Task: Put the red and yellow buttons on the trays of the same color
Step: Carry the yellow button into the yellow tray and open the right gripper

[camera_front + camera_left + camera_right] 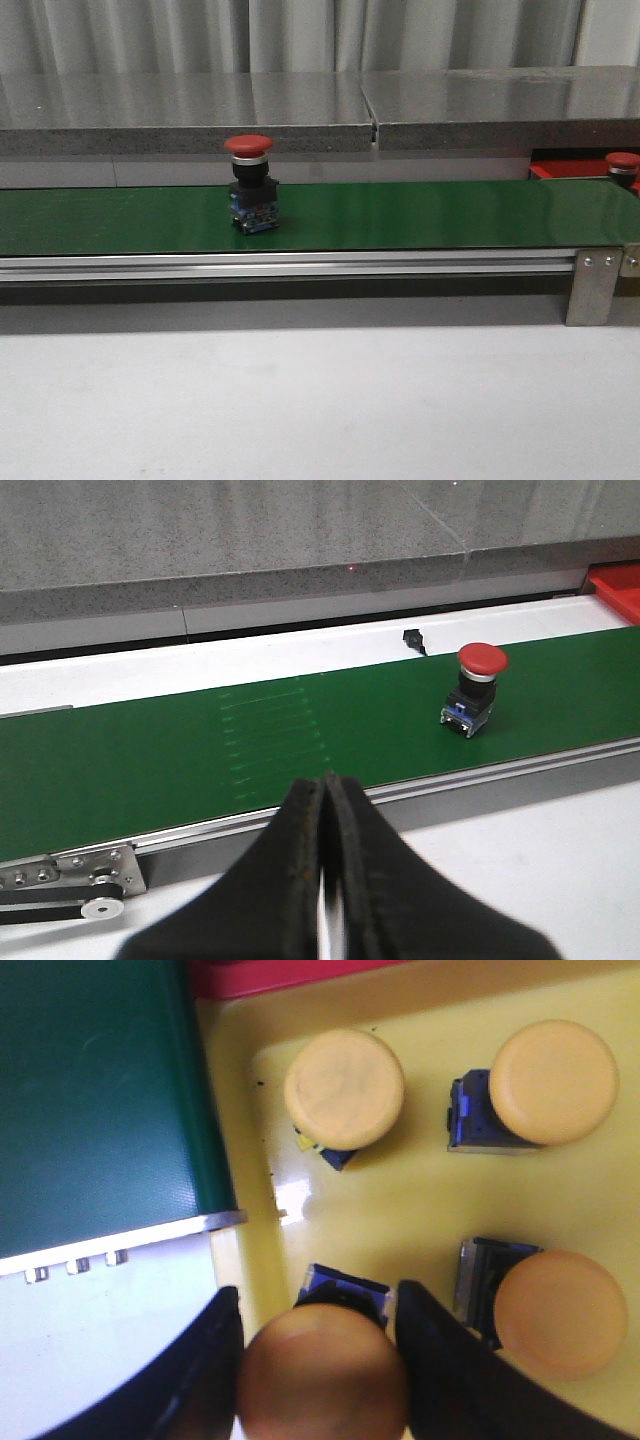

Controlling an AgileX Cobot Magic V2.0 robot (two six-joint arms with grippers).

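Observation:
The yellow button [325,1372] hangs base-down over a gap clear of the other buttons, so my right gripper should lower it next until its base touches the yellow tray [395,1235].
A red button [249,185] stands upright on the green belt [400,215]; the left wrist view shows the same red button [474,688], well beyond my left gripper [325,780], which is shut on nothing above the belt's near rail. At the far right another red button [622,165] sits by the red tray [568,169]. My right gripper [320,1295] is shut on a yellow button [322,1375] over the yellow tray [420,1210]. Three more yellow buttons, such as one near the tray's corner [344,1088], stand on that tray. Neither gripper shows in the front view.
A grey stone ledge [300,110] runs behind the belt. The belt's metal rail and end bracket [598,285] lie in front. A small black piece [412,638] lies on the white strip behind the belt. The red tray's edge [280,975] borders the yellow tray.

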